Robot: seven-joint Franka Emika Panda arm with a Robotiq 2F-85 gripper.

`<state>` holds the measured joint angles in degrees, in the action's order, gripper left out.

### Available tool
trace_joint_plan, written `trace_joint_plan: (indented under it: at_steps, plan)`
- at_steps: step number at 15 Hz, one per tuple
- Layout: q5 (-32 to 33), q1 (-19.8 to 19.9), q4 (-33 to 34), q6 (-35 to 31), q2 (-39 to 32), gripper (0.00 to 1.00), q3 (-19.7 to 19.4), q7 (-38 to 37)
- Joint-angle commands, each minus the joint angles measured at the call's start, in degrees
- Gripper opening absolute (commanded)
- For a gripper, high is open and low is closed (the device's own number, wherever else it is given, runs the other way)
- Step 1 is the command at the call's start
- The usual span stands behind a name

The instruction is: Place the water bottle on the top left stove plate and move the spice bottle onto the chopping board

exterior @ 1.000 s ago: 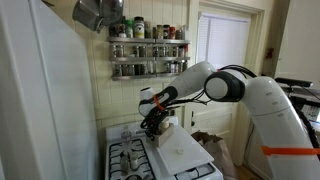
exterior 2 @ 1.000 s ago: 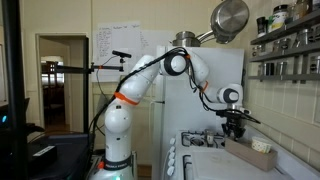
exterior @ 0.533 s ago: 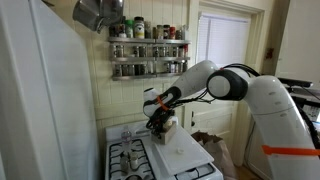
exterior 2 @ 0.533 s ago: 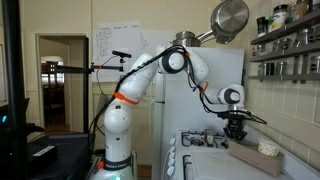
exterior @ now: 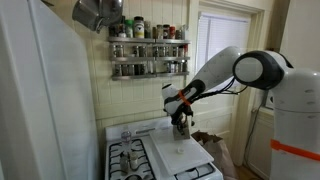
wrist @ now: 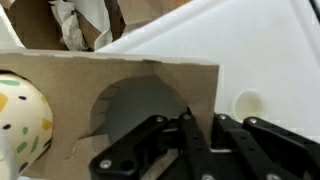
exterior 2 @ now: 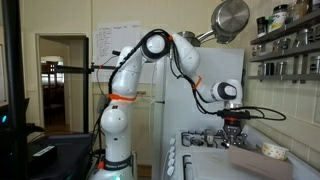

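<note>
The tan box slants past the white board's edge (wrist: pixel 150 28), so the robot's gripper should move it back squarely over the board (wrist: pixel 255 45) and put it down before going to get the bottles.
My gripper (exterior: pixel 181 120) hangs low over the chopping board (exterior: pixel 182 152), a large flat board beside the burners; it also shows in an exterior view (exterior 2: pixel 236 133). In the wrist view the fingers (wrist: pixel 198 128) are shut on the thin edge of a cardboard box, which looks tan there. A short pale container, a paper cup (exterior 2: pixel 274 152), sits in the box. It shows speckled at the left edge of the wrist view (wrist: pixel 20 118). Black burners (exterior: pixel 128 156) lie beside the board. A clear water bottle stands at the back of the burners.
A jar rack (exterior: pixel 148 50) hangs on the wall above the cooktop, with a steel pot (exterior 2: pixel 230 18) hanging high. A white fridge (exterior: pixel 40 100) stands close beside the stove. Crumpled brown paper (exterior: pixel 212 143) lies past the board. A white surface (wrist: pixel 260 50) lies under the board.
The gripper has swung sideways along the board, away from the burners and toward the window. The pale container and the cardboard box around it have shifted a little the same way.
</note>
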<state>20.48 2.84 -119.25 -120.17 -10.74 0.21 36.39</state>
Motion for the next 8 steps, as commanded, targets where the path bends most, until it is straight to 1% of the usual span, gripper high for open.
trace_joint_plan:
  at_steps: [1,2,3,4,6,7,8]
  plan:
    - [4.0,0.77,-11.04,-3.41,10.74,0.02,-0.56,9.32]
    - [3.71,1.0,-12.66,-4.8,12.7,0.02,-0.97,12.47]
    - [2.29,0.08,-6.64,-1.25,7.15,0.02,-1.01,7.83]
    - [2.29,0.09,-7.76,-1.6,8.56,0.07,-1.22,8.51]
    - [2.29,0.08,-7.59,-1.59,8.65,0.07,-1.24,8.42]
    - [3.91,-0.17,-7.88,-3.82,8.13,0.02,-0.9,11.34]
    - [4.74,-0.11,-9.12,-6.34,8.22,0.02,-0.83,14.78]
